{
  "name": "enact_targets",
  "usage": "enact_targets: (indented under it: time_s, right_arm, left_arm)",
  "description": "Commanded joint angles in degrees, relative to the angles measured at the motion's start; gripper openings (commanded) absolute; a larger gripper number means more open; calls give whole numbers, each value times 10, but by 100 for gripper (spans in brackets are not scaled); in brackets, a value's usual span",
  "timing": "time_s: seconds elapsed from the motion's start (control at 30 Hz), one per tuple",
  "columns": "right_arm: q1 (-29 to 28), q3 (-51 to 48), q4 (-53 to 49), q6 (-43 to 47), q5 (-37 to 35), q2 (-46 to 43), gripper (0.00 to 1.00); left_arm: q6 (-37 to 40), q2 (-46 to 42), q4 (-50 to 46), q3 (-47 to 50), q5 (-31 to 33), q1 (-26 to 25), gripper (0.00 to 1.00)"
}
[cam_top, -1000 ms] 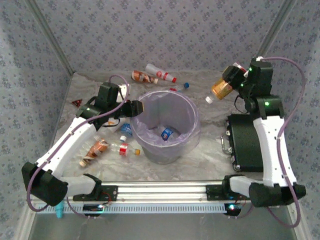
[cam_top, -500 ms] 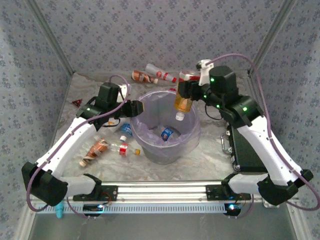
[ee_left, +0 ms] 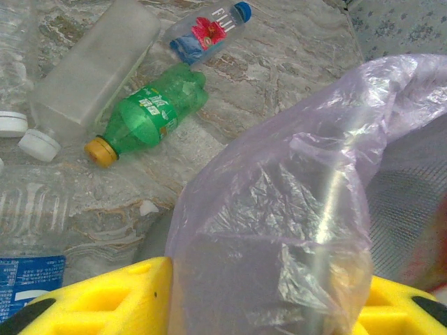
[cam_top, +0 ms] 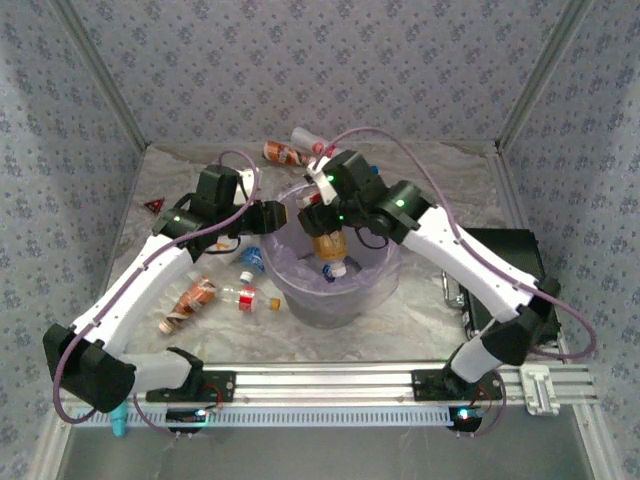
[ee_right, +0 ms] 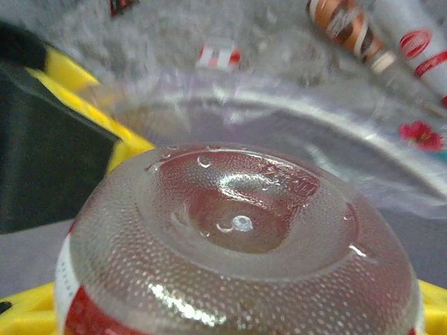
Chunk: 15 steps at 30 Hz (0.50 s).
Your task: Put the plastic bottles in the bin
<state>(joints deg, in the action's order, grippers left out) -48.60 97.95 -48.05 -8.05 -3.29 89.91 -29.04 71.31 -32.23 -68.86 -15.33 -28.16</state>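
The amber bottle hangs cap-down within the bin's opening, so the robot's right gripper keeps lowering it until the fingers are inside the bin, then lets go.
The bin, a round bucket lined with a lavender bag, stands mid-table. My right gripper is shut on an amber plastic bottle that hangs cap-down over the bin's mouth. Its dimpled base faces the right wrist camera. My left gripper is shut on the bin's left rim, with bag film between its yellow fingers. A blue-labelled bottle lies inside the bin, partly hidden. Loose bottles lie to the left and behind; a green bottle and a Fiji bottle are among them.
A black case lies at the right, under my right arm. A small red triangle sits at the far left. A light blue stick hangs off the front rail. Patterned walls close in the back and both sides.
My right arm swung from the back right to over the bin, carrying the amber bottle and turning it cap-down. The left arm stayed on the rim.
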Motion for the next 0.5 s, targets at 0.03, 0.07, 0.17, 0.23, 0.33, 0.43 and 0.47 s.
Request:
enact_targets:
  time_s: [0.03,0.07,0.17,0.23,0.33,0.43,0.47]
  right_arm:
    - [-11,1,-36,-3,-8,32,49]
    - [-14,-5,-36,-9,-7,38,49]
    - [-16,-34,-28,-32,-4,59,49]
    - [-17,-53,-17,-47,-3,71,50]
    - [-18,-83,4,-68,0,80,51]
    - [-17,-117,26,-87,-16,83,54]
    - [-17,-128,36,-94,-17,83,55]
  left_arm:
    - [2,-4,-2,0,16,-6,48]
    - [2,-5,-2,1,17,-6,48]
    - [3,-6,-1,4,18,-6,48]
    - [3,-9,1,8,19,-6,48]
    - [4,-9,0,10,20,-6,48]
    - [4,-8,1,9,20,-6,48]
    - [4,-8,1,9,20,-5,48]
